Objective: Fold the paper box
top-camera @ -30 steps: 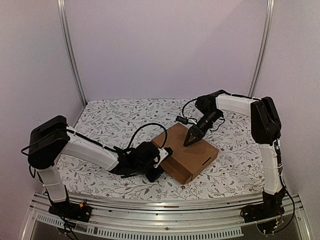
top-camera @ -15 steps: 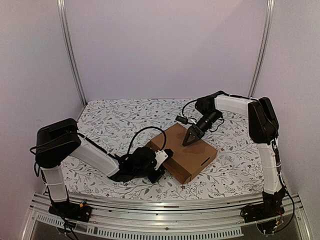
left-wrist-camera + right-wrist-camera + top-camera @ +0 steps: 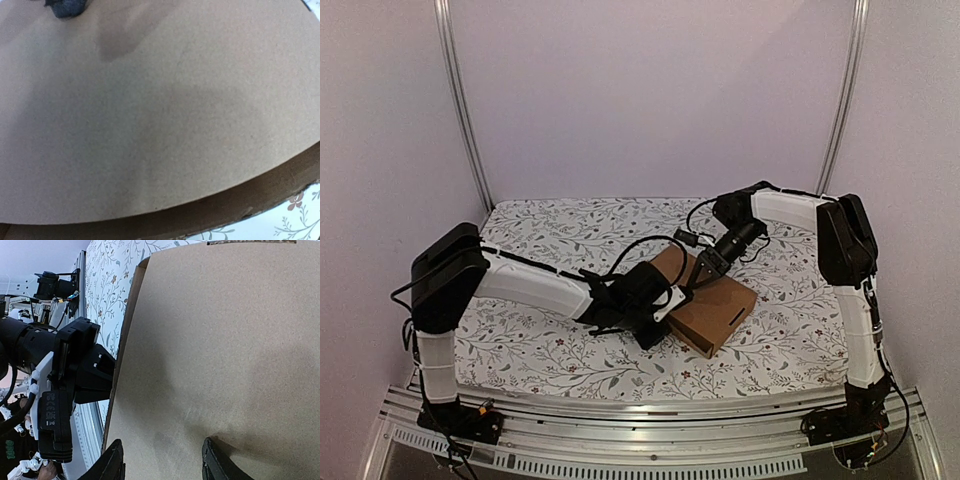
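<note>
The paper box's near side (image 3: 225, 207) is standing apart from the lid's edge, so the robot's left gripper should go to the paper box's near corner (image 3: 708, 351) and press that side inward.
The paper box (image 3: 722, 302) is plain brown cardboard with its lid down, lying right of centre on the table. My right gripper (image 3: 703, 272) stands on the lid from above. In the right wrist view its jaws (image 3: 162, 462) are apart, with the dark fingertips (image 3: 212, 460) resting on the lid (image 3: 225, 340). My left gripper (image 3: 665, 303) is pressed against the box's near left side, and its black body shows in the right wrist view (image 3: 75, 375). The left wrist view is filled by the lid (image 3: 160, 100). Its own fingers are hidden there.
A floral tablecloth (image 3: 540, 240) covers the table. A metal rail (image 3: 620, 415) runs along the near edge. Frame uprights (image 3: 460, 100) and purple walls close the back and sides. A dark fingertip (image 3: 67, 7) of the right gripper shows in the left wrist view.
My left arm has swung right and forward from the box's near left corner up against its side. The box's left part is now covered. The right gripper has stayed on the lid.
</note>
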